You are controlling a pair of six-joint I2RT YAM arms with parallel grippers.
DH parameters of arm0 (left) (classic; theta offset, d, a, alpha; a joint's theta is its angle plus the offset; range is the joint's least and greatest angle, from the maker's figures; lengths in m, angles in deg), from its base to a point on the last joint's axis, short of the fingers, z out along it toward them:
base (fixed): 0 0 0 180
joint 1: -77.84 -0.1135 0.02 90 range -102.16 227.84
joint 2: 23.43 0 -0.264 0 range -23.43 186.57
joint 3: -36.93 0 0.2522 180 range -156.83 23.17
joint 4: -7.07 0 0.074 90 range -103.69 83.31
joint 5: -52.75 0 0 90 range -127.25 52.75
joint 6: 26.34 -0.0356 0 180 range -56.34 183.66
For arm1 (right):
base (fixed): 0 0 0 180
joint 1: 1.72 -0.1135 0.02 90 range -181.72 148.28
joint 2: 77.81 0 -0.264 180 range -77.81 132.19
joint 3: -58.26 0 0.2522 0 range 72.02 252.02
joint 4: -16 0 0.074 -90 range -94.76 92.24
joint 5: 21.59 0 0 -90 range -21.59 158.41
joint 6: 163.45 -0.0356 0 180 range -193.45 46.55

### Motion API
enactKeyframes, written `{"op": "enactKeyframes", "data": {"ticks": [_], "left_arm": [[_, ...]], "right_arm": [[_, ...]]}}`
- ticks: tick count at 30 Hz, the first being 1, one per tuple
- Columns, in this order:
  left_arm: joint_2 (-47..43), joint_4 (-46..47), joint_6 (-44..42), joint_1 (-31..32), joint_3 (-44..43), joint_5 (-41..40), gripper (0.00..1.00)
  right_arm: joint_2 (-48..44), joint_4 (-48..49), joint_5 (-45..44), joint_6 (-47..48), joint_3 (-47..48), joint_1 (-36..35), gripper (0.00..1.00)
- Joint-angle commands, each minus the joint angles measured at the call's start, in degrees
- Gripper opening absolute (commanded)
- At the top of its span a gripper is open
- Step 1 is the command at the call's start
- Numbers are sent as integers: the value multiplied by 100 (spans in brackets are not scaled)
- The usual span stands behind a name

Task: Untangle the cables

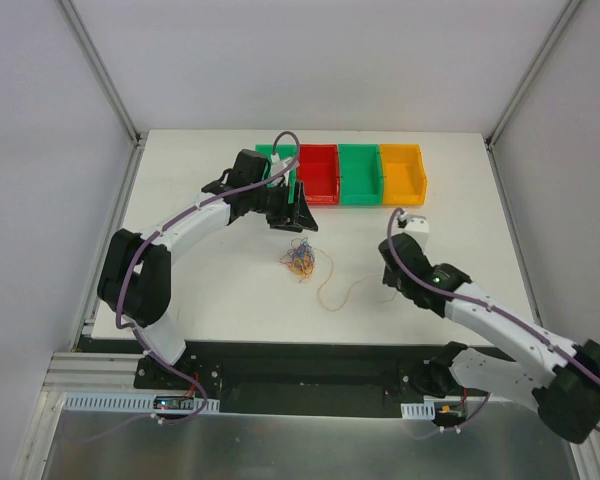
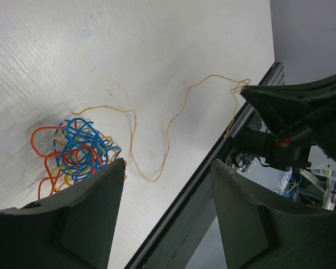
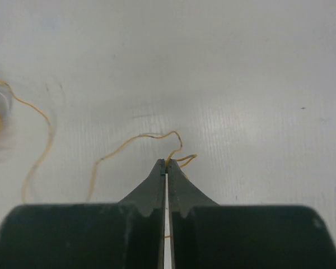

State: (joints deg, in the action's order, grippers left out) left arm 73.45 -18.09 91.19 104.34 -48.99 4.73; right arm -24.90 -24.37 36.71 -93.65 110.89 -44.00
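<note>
The yellow-orange wire still trails slack (image 2: 154, 179) to the tangle, so next I move the pinched end (image 2: 242, 85) back to the middle with my right gripper and pass it to my left gripper.
The cables (image 1: 300, 260) lie as a small tangle of blue, orange and red curls in the middle of the white table; in the left wrist view the tangle (image 2: 78, 148) sits just beyond my left finger. One yellow-orange wire (image 1: 352, 287) runs out of it to the right. My right gripper (image 1: 385, 277) is shut on that wire's end, seen pinched at the fingertips in the right wrist view (image 3: 167, 162), with the wire (image 3: 148, 135) trailing left on the table. My left gripper (image 1: 298, 218) hovers open and empty just behind the tangle, its jaws wide apart (image 2: 168, 168).
Four bins stand in a row at the table's back: green (image 1: 277, 155), partly behind the left arm, red (image 1: 316, 173), green (image 1: 358, 173) and yellow (image 1: 402, 173). The table's near edge with a dark rail (image 2: 201, 185) runs below the stretched wire.
</note>
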Motion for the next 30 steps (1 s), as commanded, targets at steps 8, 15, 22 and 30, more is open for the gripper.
{"op": "enactKeyframes", "data": {"ticks": [8,15,22,30], "left_arm": [[-108,261,139,-84,88,276,61],[-90,349,209,-119,106,381,60],[-64,375,244,-136,123,425,60],[-55,489,350,-145,176,522,59]], "right_arm": [[2162,-458,543,-45,770,36,1],[2163,-327,350,-71,762,-34,1],[987,-1661,-1355,-844,815,-43,1],[9,-900,-59,701,648,-35,1]]}}
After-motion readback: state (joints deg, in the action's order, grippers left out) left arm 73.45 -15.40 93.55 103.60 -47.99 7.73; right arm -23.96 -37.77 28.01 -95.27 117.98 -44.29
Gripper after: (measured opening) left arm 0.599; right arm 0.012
